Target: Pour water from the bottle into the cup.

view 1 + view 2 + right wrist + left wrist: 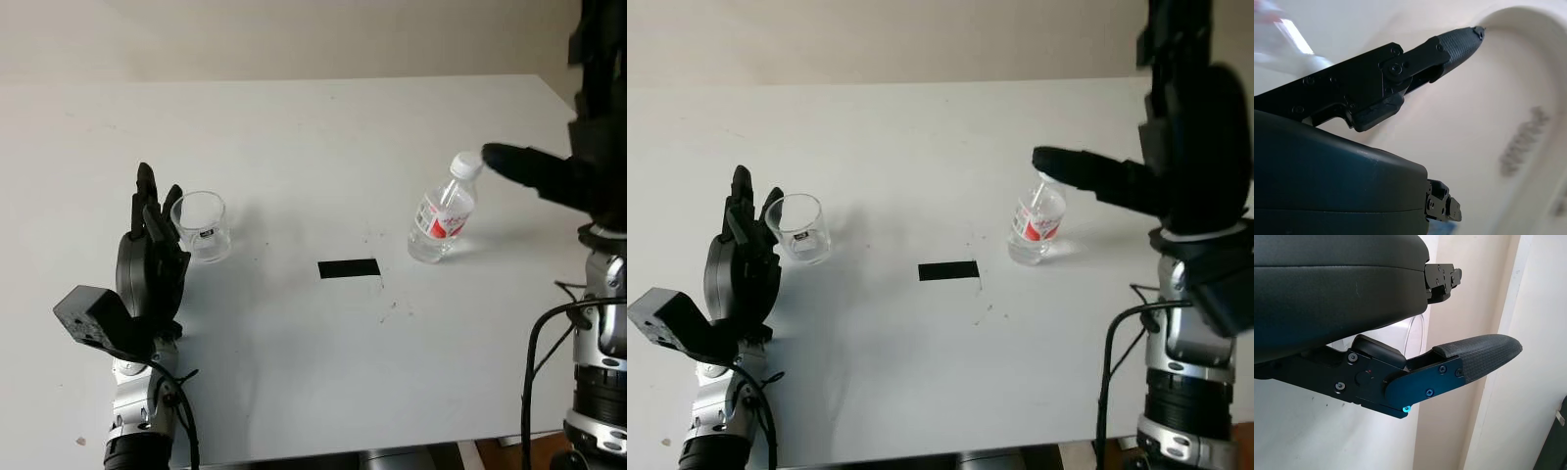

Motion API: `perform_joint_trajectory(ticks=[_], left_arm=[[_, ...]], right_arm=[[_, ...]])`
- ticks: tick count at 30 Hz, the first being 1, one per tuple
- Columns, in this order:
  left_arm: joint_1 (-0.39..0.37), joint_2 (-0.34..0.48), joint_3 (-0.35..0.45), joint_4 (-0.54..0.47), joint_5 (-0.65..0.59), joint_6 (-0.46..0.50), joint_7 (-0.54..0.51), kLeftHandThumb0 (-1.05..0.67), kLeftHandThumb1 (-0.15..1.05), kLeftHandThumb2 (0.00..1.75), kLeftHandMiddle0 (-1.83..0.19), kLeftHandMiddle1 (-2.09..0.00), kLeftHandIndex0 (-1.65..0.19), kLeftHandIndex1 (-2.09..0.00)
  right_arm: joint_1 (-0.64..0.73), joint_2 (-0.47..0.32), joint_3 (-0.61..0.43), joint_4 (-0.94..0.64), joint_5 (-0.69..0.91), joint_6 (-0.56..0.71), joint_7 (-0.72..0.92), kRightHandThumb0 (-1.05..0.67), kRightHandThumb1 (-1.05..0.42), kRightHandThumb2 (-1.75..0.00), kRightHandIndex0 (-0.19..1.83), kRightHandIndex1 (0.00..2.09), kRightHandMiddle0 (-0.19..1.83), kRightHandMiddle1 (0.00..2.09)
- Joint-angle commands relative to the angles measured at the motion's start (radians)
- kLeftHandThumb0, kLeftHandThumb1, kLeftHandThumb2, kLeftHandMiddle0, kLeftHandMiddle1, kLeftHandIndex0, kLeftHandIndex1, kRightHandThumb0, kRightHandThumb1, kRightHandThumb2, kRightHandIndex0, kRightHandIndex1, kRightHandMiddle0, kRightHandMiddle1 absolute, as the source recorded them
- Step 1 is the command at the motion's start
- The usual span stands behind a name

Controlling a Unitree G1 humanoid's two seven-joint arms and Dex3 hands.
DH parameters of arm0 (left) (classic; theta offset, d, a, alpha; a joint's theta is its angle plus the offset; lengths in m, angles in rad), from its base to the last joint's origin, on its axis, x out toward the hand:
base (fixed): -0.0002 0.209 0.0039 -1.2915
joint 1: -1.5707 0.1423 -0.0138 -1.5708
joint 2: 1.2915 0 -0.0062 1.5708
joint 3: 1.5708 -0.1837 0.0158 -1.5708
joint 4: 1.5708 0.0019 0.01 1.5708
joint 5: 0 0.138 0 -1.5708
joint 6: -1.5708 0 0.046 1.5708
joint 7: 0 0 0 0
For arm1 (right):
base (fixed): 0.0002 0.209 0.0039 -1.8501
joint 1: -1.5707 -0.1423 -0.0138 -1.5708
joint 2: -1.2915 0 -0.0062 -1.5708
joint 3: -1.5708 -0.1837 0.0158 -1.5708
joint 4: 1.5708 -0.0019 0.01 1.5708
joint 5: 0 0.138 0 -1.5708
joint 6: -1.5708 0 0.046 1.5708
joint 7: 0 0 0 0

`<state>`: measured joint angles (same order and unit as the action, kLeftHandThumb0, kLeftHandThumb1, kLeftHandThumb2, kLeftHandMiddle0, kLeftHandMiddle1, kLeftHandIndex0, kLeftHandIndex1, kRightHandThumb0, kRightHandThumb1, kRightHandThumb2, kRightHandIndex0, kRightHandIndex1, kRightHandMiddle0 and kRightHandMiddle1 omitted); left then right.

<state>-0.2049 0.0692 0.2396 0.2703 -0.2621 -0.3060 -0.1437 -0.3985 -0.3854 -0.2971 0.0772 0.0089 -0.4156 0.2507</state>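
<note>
The white cap (pixel 466 164) is still over the bottle's opening (pixel 441 217), so the cup will stay empty when I tip the bottle to pour.
A clear plastic bottle (pixel 444 211) with a white cap and red label stands upright on the white table (pixel 313 333), right of centre. My right hand (pixel 549 176) hovers open just right of the bottle's cap, with one finger reaching toward it, apart from the bottle. The bottle's blurred shape (pixel 1283 39) shows past that finger in the right wrist view. An empty clear glass cup (pixel 202 225) stands at the left. My left hand (pixel 152 250) is open, upright, right beside the cup on its left. The cup's rim (pixel 1415 333) shows behind the left hand's thumb.
A black tape strip (pixel 349 268) lies on the table between cup and bottle. The table's front edge runs near my arms, and a beige wall stands behind the far edge.
</note>
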Motion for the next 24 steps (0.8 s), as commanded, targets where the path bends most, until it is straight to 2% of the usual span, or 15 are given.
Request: perform_joint_trajectory(ticks=[1,5,14,24], left_arm=[[0.014,0.002,0.002,-0.023,-0.007,0.005,-0.004,-0.86,1.05,0.77,0.19,-0.46,0.08,0.0],[0.028,0.006,0.003,-0.043,-0.016,0.023,-0.009,-0.87,1.05,0.74,0.19,-0.44,0.1,0.0],[0.029,0.015,0.01,-0.051,-0.024,0.038,-0.02,-0.88,1.05,0.72,0.19,-0.47,0.08,0.0],[0.056,0.032,0.021,-0.084,-0.026,0.082,-0.023,-0.86,1.05,0.72,0.19,-0.5,0.06,0.0]], right_arm=[[-0.01,-0.008,0.016,0.105,-0.034,-0.006,-0.034,-0.83,-0.94,-0.06,-0.19,0.0,-0.19,0.0],[-0.032,-0.014,0.056,0.291,-0.091,-0.001,-0.082,-0.92,-0.96,-0.06,-0.19,0.0,-0.19,0.0],[-0.117,-0.026,0.125,0.662,-0.084,-0.143,-0.053,-0.98,-1.02,-0.07,-0.19,0.0,-0.19,0.0],[-0.168,0.031,0.14,0.927,-0.039,-0.135,-0.071,-1.0,-1.02,-0.06,-0.19,0.0,-0.19,0.0]])
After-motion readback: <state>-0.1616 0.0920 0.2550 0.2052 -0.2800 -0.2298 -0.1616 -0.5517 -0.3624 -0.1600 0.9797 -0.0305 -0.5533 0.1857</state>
